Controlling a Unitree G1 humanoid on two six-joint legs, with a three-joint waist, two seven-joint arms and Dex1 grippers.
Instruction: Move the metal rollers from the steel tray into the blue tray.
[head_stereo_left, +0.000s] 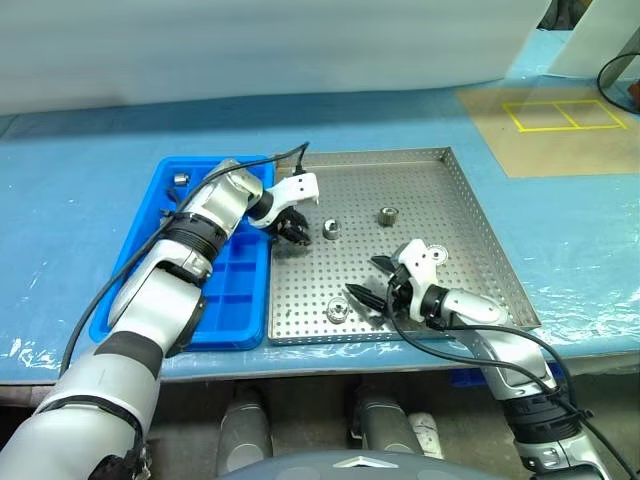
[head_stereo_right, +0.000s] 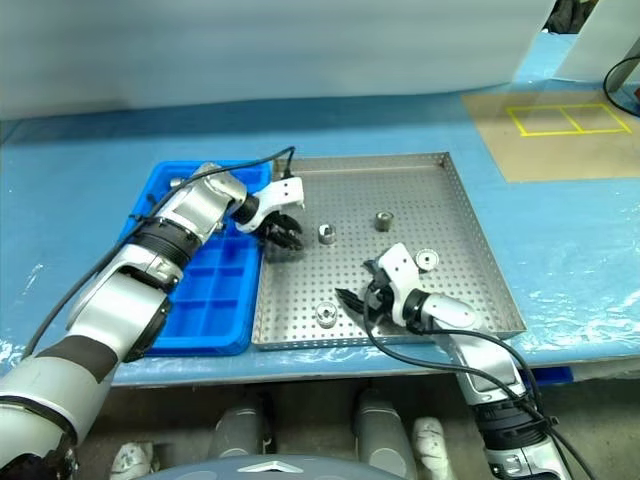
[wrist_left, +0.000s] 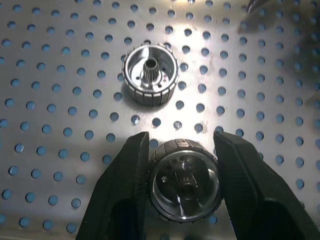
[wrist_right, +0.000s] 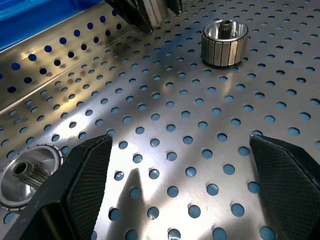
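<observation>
I should keep carrying the held roller (wrist_left: 186, 186), which sits centred between my left gripper's fingers, toward the blue tray's empty near compartments (head_stereo_left: 234, 290) until it hangs over one.
The steel tray (head_stereo_left: 440, 200) lies in the middle of the blue table with the blue tray (head_stereo_left: 235, 290) against its left side. My left gripper (head_stereo_left: 293, 232) is shut on a metal roller (wrist_left: 185, 182) over the steel tray's left part, close to the blue tray. A second roller (head_stereo_left: 331, 227) lies just right of it. Others lie further right (head_stereo_left: 388, 215) and near the front rim (head_stereo_left: 337, 311). My right gripper (head_stereo_left: 365, 278) stands open and empty low over the tray's front, between the front roller and another one (head_stereo_right: 427, 260). One roller (head_stereo_left: 181, 179) sits in a far compartment of the blue tray.
A cable runs along my left arm over the blue tray. A brown board with yellow tape squares (head_stereo_left: 560, 115) lies at the far right. White sheeting (head_stereo_left: 250, 50) borders the table's far side.
</observation>
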